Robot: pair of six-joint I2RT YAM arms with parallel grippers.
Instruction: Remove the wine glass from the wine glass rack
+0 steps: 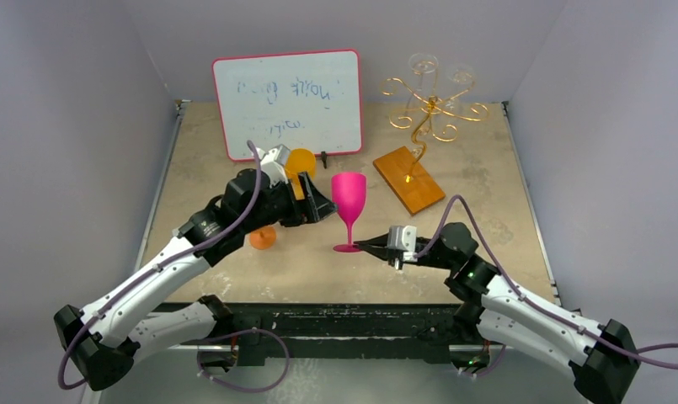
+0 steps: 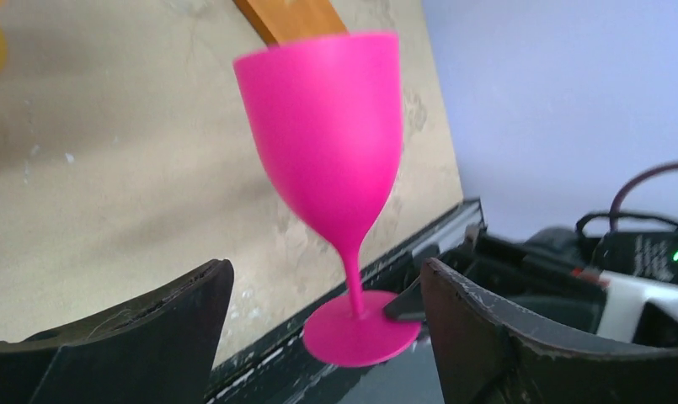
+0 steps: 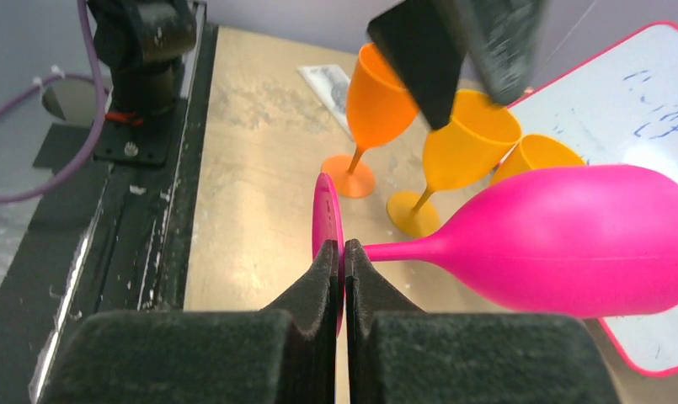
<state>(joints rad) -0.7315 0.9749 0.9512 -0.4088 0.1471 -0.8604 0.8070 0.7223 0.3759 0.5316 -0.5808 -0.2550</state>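
The robot's right gripper is holding the pink wine glass by its foot (image 1: 345, 248), and the foot has to rest flat, so next the left gripper takes hold of the bowl's rim (image 1: 335, 177) before the glass is set down.
A pink wine glass (image 1: 349, 195) is held tilted in the air above the middle of the table; it also shows in the left wrist view (image 2: 327, 135) and the right wrist view (image 3: 571, 252). My right gripper (image 1: 360, 246) (image 3: 342, 248) is shut on the rim of its foot. The foot is held up clear of the table. My left gripper (image 1: 322, 206) (image 2: 325, 265) is open just left of the bowl, holding nothing. The gold wire wine glass rack (image 1: 432, 109) stands at the back right on its wooden base (image 1: 408, 179), with clear glasses (image 1: 422, 63) hanging from its top.
A red-framed whiteboard (image 1: 287, 101) leans at the back. Orange wine glasses (image 3: 377, 101) (image 3: 470, 139) stand behind the left gripper, one foot showing by the left arm (image 1: 263, 238). Grey walls close in the table on three sides.
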